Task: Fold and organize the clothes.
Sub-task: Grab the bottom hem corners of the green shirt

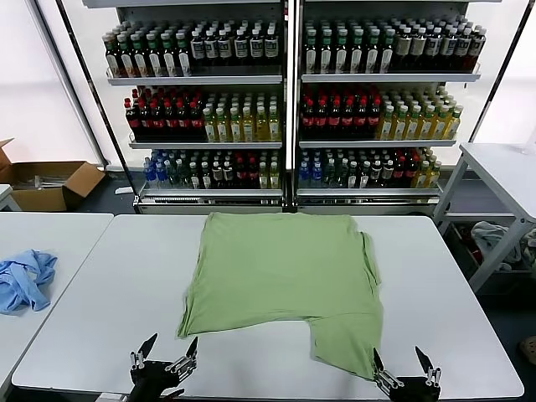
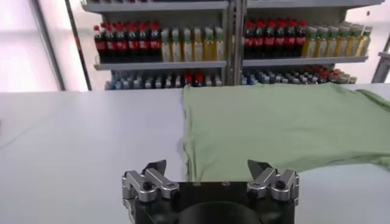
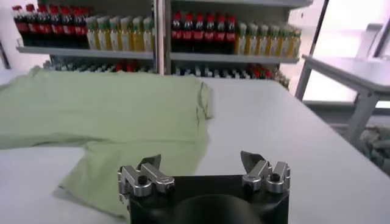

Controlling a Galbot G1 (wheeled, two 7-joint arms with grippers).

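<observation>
The light green shirt's front (image 1: 260, 310) should fold over while the shirt's back edge stays in place when the robot carries the shirt's flap, because the shirt's side (image 1: 371, 256) ripples limply.
The light green shirt (image 1: 280, 268) lies flat on the white table (image 1: 109, 293), back side up, partly folded, with one flap reaching toward the front right edge. No buttons or logo show. It also shows in the left wrist view (image 2: 280, 128) and the right wrist view (image 3: 103, 109). My left gripper (image 1: 167, 353) is open and empty at the table's front edge, just short of the shirt's front left corner. My right gripper (image 1: 404, 368) is open and empty at the front edge, beside the shirt's front right flap.
A light blue garment (image 1: 25, 280) lies on a separate table at the left. Shelves of bottles (image 1: 293, 100) stand behind the table. A cardboard box (image 1: 46, 184) is at the back left, another white table (image 1: 507, 172) at the right.
</observation>
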